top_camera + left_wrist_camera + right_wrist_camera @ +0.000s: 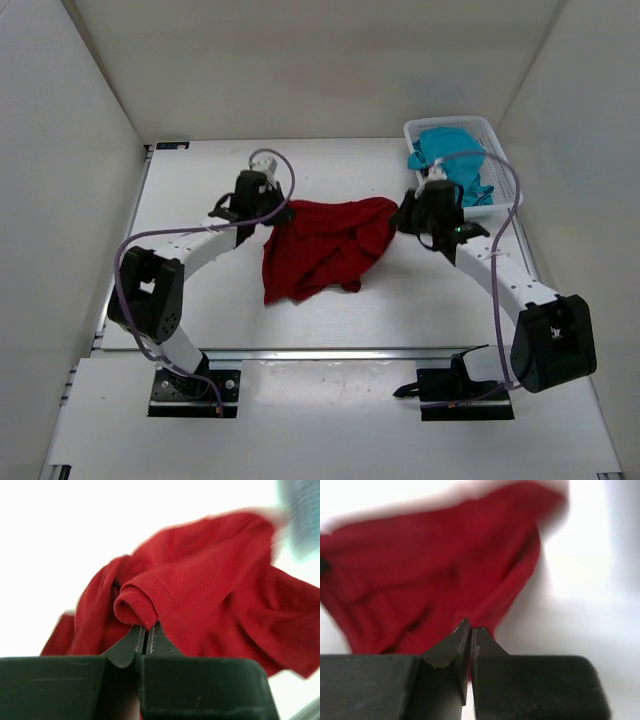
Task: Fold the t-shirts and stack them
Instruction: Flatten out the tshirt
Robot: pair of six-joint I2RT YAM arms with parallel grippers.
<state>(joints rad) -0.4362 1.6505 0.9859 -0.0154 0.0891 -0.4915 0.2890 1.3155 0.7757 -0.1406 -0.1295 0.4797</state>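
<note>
The dark red t-shirt's body [322,252] is hanging in folds under the robot's grippers, so the robot should put it down and the right gripper should spread its side edge [378,258] before folding.
The dark red t-shirt [325,245] hangs crumpled between my two grippers over the middle of the table. My left gripper [272,212] is shut on the shirt's left top corner; the left wrist view shows a rolled hem [142,602] pinched at my gripper [148,630]. My right gripper [404,215] is shut on the shirt's right top corner, and the right wrist view shows red cloth [435,575] clamped at my gripper [470,630]. The teal t-shirt [450,160] lies bunched in the white basket [484,127] at the back right.
White walls enclose the table on three sides. The basket stands just behind my right gripper. A metal rail [330,352] runs along the table's near edge by the arm bases.
</note>
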